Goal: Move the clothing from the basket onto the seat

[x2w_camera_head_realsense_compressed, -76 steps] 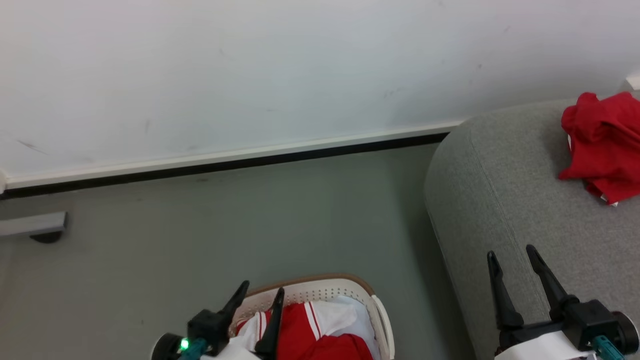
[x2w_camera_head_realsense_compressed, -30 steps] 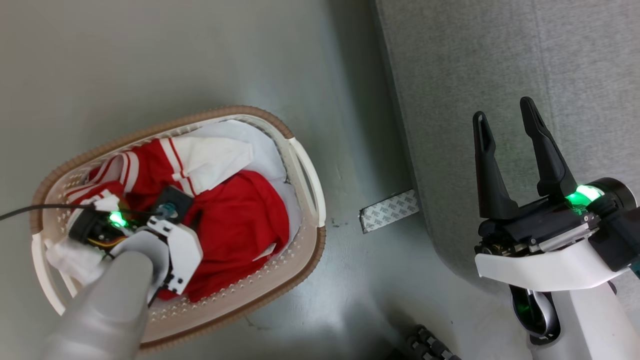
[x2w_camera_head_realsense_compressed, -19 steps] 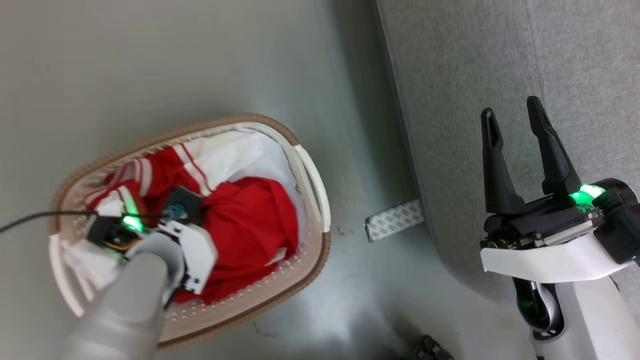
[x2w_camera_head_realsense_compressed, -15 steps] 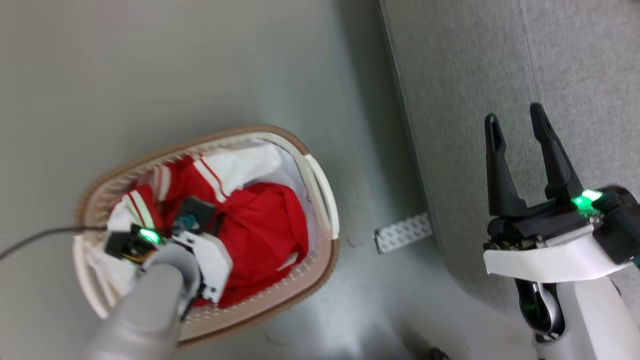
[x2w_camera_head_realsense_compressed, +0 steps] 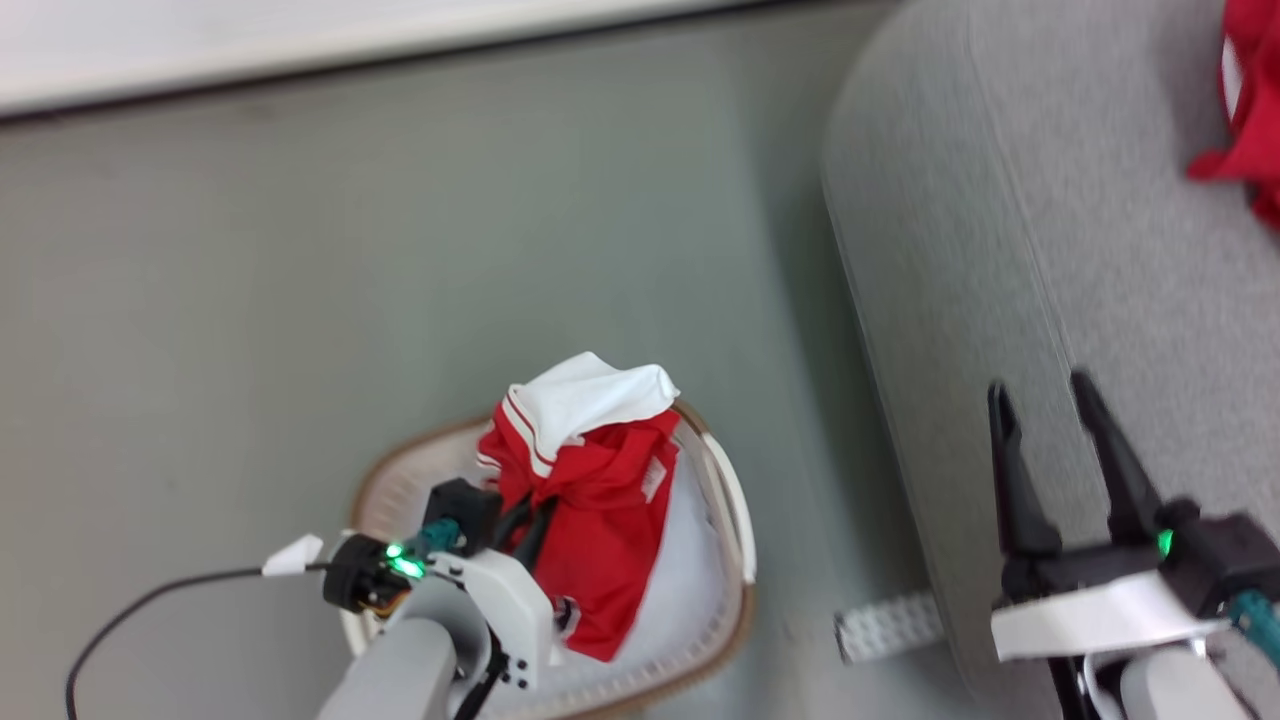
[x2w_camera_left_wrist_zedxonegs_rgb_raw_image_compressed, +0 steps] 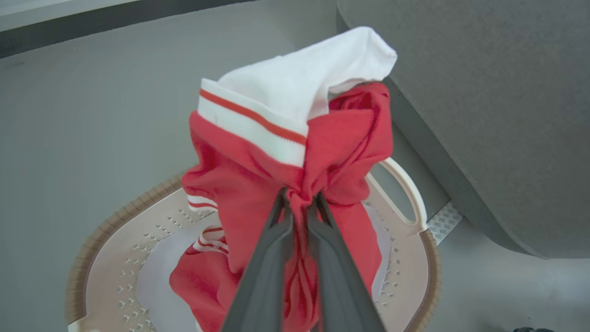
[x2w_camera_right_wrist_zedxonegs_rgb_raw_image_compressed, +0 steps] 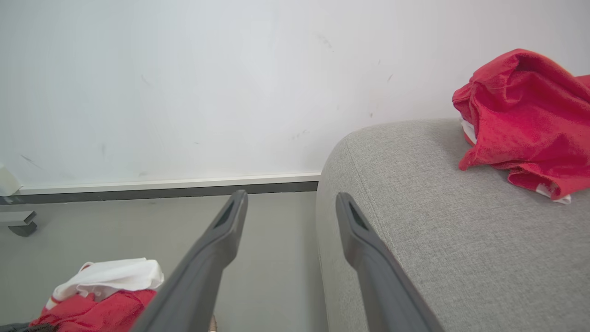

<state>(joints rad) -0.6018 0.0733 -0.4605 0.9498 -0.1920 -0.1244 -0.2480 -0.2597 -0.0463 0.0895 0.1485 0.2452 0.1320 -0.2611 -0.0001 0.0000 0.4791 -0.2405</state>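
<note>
A white layer point(x2w_camera_head_realsense_compressed: 686, 574) can be seen next to the red folds. Only that white layer should be in the basket when I carry the clothing point(x2w_camera_head_realsense_compressed: 606, 504) away.
My left gripper point(x2w_camera_left_wrist_zedxonegs_rgb_raw_image_compressed: 299, 199) is shut on a bunch of the clothing point(x2w_camera_left_wrist_zedxonegs_rgb_raw_image_compressed: 286, 138), red fabric with a white striped panel on top. The bunch is lifted above the cream basket point(x2w_camera_left_wrist_zedxonegs_rgb_raw_image_compressed: 115, 216) and its lower folds still hang inside. In the head view the clothing point(x2w_camera_head_realsense_compressed: 590, 470) rises over the basket point(x2w_camera_head_realsense_compressed: 722, 490) beside the left gripper point(x2w_camera_head_realsense_compressed: 530, 525). My right gripper point(x2w_camera_head_realsense_compressed: 1038, 390) stands open with nothing in it over the edge of the grey seat point(x2w_camera_head_realsense_compressed: 1000, 200). Another red garment point(x2w_camera_right_wrist_zedxonegs_rgb_raw_image_compressed: 521, 120) lies on the seat point(x2w_camera_right_wrist_zedxonegs_rgb_raw_image_compressed: 415, 216), beyond the open right gripper point(x2w_camera_right_wrist_zedxonegs_rgb_raw_image_compressed: 291, 198).
A white wall with a dark baseboard point(x2w_camera_head_realsense_compressed: 300, 70) runs along the back. A patterned grey strip point(x2w_camera_head_realsense_compressed: 885, 625) lies on the floor between basket and seat. A black cable point(x2w_camera_head_realsense_compressed: 130, 610) trails left from my left wrist. A grey furniture foot point(x2w_camera_right_wrist_zedxonegs_rgb_raw_image_compressed: 18, 223) stands by the wall.
My left gripper has shut on the clothing and lifted it up out of the basket. The head camera has tilted up, so the picture shifted. The right gripper stays open.
</note>
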